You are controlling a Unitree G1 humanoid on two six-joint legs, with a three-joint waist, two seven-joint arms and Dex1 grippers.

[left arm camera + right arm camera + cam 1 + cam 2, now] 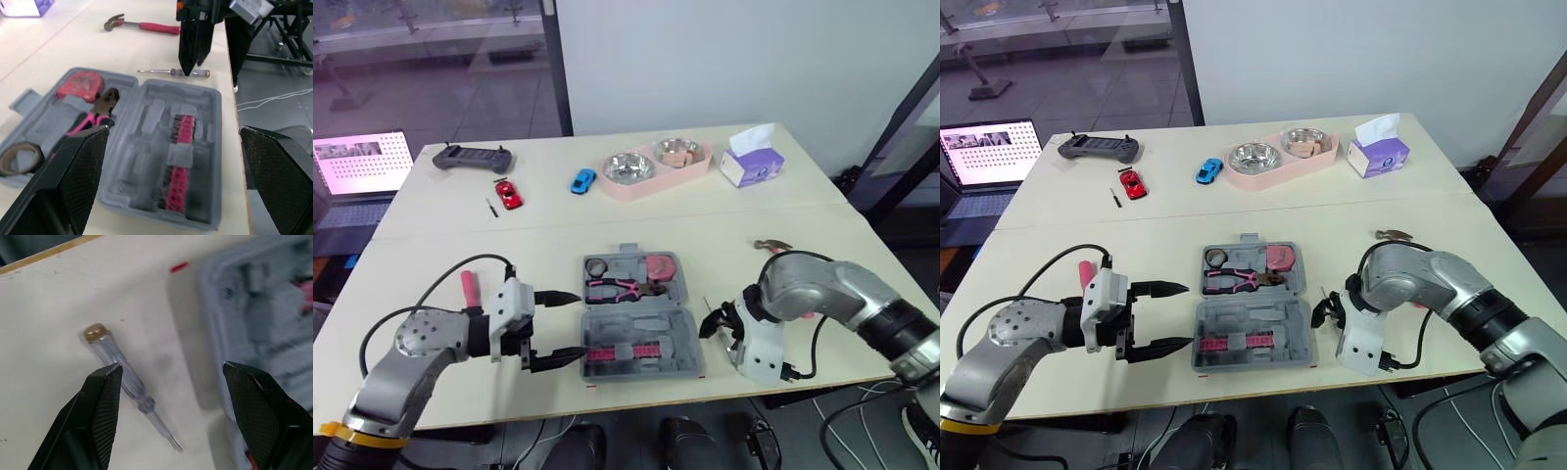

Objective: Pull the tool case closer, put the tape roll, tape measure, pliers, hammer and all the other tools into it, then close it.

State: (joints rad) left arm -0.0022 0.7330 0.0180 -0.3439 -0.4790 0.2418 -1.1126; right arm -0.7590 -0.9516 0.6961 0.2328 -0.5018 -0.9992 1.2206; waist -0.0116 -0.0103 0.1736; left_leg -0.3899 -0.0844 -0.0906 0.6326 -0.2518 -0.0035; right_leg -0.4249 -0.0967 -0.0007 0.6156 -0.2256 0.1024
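Note:
I can lower the clear-handled screwdriver [122,367] into an empty long hollow [641,323] beside the hinge in the tool case's near half. It will lie lengthwise there.
The grey tool case [680,338] lies open at the table's front centre. Its far half holds the tape roll [596,265], pink pliers [625,288] and pink tape measure [658,265]. A pink bit strip [178,161] sits in the near half. My left gripper [579,325] is open just left of the case, fingers pointing at it. My right gripper [172,369] is open, pointing down at the table right of the case, over a clear-handled screwdriver [128,384]. The hammer [142,25] lies beyond my right arm. A pink-handled tool [469,287] lies behind my left arm.
On the far table are a red toy car [509,192], a blue toy car [583,180], a pink double bowl [656,164], a purple tissue box [751,162] and a grey controller [472,157]. A laptop [360,162] stands off the left side. The table's front edge runs close in front of the case.

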